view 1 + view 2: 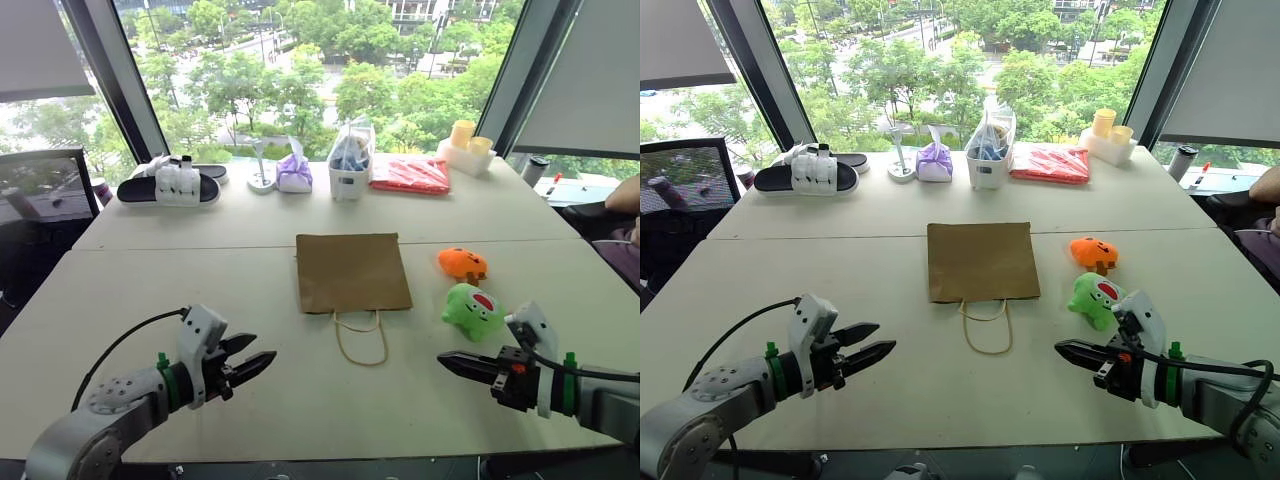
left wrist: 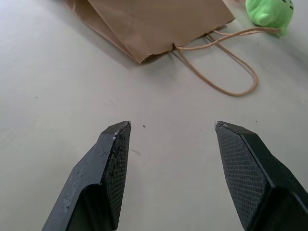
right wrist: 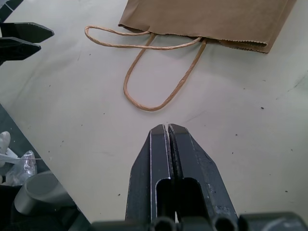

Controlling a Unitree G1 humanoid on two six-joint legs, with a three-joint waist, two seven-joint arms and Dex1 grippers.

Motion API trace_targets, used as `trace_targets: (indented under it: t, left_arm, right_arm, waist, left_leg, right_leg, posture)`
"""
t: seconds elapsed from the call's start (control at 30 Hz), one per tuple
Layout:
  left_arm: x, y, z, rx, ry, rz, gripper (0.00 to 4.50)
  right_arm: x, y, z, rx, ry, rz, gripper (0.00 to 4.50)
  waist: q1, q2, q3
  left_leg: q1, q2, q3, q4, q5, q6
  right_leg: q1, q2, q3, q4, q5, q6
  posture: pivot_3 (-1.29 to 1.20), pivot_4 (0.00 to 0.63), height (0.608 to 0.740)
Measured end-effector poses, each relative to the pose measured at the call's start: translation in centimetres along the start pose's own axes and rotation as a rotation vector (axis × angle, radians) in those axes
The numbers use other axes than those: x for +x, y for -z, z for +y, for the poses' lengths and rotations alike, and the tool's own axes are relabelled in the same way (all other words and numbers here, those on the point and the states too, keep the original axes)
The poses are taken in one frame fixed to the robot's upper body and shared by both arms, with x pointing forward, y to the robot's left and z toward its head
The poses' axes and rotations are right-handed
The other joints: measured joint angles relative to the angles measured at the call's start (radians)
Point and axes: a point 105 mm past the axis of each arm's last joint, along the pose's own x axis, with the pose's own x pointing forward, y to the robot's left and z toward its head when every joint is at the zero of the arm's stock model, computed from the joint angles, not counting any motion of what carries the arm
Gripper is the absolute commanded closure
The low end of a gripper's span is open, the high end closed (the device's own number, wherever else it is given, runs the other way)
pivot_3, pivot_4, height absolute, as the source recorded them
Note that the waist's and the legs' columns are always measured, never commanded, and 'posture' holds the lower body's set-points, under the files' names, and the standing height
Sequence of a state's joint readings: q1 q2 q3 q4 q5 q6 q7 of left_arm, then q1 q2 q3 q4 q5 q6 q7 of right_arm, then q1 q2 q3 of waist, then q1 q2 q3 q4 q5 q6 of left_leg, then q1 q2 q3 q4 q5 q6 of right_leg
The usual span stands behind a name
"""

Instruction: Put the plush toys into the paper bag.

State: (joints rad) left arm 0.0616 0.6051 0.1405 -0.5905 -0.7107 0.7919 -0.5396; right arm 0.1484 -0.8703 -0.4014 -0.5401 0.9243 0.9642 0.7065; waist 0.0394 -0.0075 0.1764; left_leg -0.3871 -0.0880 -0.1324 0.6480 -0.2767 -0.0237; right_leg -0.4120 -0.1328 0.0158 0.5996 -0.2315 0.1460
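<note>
My gripper will make the bag's opening [image 1: 357,311] gape open when it lifts the upper cord handle, because the paper bag's front corner shows a gap [image 2: 155,57] between its layers.
The brown paper bag [image 1: 351,271] lies flat in the middle of the table, its cord handles [image 1: 361,338] pointing toward me. To its right sit the plush toys: a light-green creature [image 1: 472,309] with a red mouth and, just behind it, an orange pumpkin ball [image 1: 462,264]. My left gripper [image 1: 256,361] hovers open and empty over the near left of the table, short of the bag's front left corner. My right gripper [image 1: 444,359] is shut and empty, low over the table in front of the green toy, pointing toward the handles [image 3: 156,72].
Along the far edge of the table stand a pair of black sandals with white straps [image 1: 170,185], a purple pouch [image 1: 294,172], a white tub of bagged items [image 1: 350,160], a red flat packet [image 1: 411,174] and yellow cups [image 1: 464,145]. A person's arm [image 1: 622,195] shows at the right edge.
</note>
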Motion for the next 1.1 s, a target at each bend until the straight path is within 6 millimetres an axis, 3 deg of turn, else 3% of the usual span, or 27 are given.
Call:
trace_targets:
  t: [0.5,0.67,0.8,0.93,1.1]
  left_arm:
    - [0.0,-0.4,0.2,-0.008,-0.007,-0.014,1.68]
    - [-0.1,-0.8,1.1,0.026,-0.01,-0.007,1.68]
    - [0.1,-3.1,2.3,0.196,0.017,-0.005,1.68]
    - [2.5,-5.1,0.5,0.399,0.208,-0.018,1.68]
    - [6.5,-4.7,-1.8,0.588,0.467,0.005,1.68]
  right_arm:
    - [0.3,0.2,0.0,0.002,0.004,-0.003,4.5]
    - [0.6,0.2,-0.2,0.006,0.0,-0.002,4.5]
    - [0.5,-0.4,-0.6,-0.008,0.011,-0.013,4.5]
    - [0.6,-0.6,-0.6,-0.008,0.014,-0.019,4.5]
    - [1.2,-0.7,-0.6,0.005,0.021,-0.049,4.5]
  waist:
    - [0.0,0.0,0.0]
    - [-0.001,0.0,0.0]
    - [0.003,0.0,0.0]
    - [0.001,0.0,0.0]
    - [-0.002,0.0,0.0]
  left_leg:
    - [0.0,0.0,0.0,0.0,0.0,0.0]
    - [0.0,-0.001,0.0,0.0,0.0,0.0]
    - [0.0,-0.001,0.002,0.0,0.0,0.0]
    - [0.0,-0.002,0.003,0.001,0.0,0.0]
    - [0.0,-0.002,0.005,0.0,0.0,0.0]
  right_leg:
    - [0.0,0.0,0.0,0.0,0.0,0.0]
    - [0.0,0.0,0.0,0.0,0.0,0.0]
    - [0.001,0.0,-0.001,0.0,0.0,-0.001]
    - [0.001,0.0,-0.001,0.0,0.001,0.001]
    - [0.0,0.0,-0.001,0.0,0.002,0.002]
  posture:
    - [0.0,0.15,0.74]
    - [0.0,0.15,0.74]
    - [0.0,0.15,0.74]
    - [0.0,0.15,0.74]
    - [0.0,0.15,0.74]
